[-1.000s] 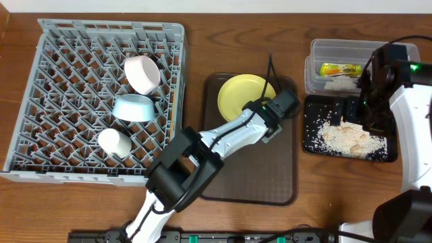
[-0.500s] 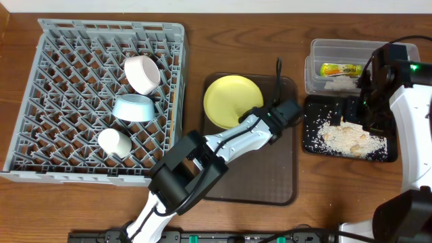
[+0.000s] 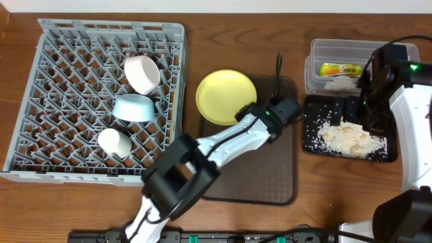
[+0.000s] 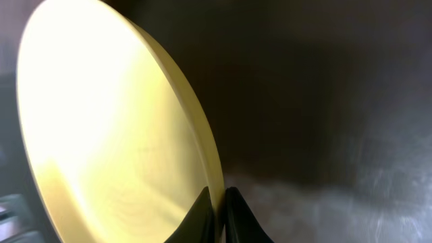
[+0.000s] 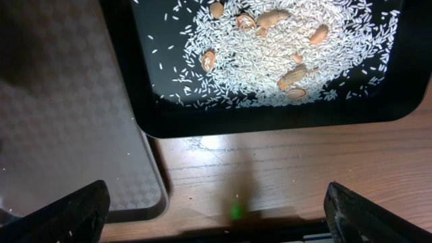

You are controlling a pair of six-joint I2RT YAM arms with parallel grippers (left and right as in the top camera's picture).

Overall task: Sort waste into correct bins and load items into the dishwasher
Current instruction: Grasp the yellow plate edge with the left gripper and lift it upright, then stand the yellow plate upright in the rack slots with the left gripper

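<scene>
The part of the rack (image 3: 170,99) beside the bowls is free. My left gripper should keep carrying the yellow plate (image 3: 224,96) by its rim until the plate is standing in the grey dish rack.
My left gripper (image 3: 244,112) is shut on the rim of the round yellow plate (image 3: 224,96) and holds it tilted over the brown serving tray's (image 3: 270,169) far left corner; the left wrist view shows the jaws (image 4: 219,202) pinching the plate's edge (image 4: 101,135). The grey dish rack (image 3: 47,142) at left holds a white bowl (image 3: 141,73), a light blue bowl (image 3: 134,107) and a small white cup (image 3: 113,142). My right gripper (image 5: 216,202) is open and empty above the black tray (image 3: 388,152), which holds rice crumbs (image 5: 270,47). The clear tub (image 3: 324,48) holds the yellow-green wrapper (image 3: 341,69) and white tissue (image 3: 341,82).
The left arm's dark cable shows at the brown tray's far edge. The right arm (image 3: 412,101) stands along the table's right side. The brown tray's corner (image 5: 101,169) lies beside the black tray (image 5: 270,118) in the right wrist view.
My left gripper has carried the yellow plate leftward, from the brown tray's far middle to its far left corner, toward the rack. The right arm has not moved.
</scene>
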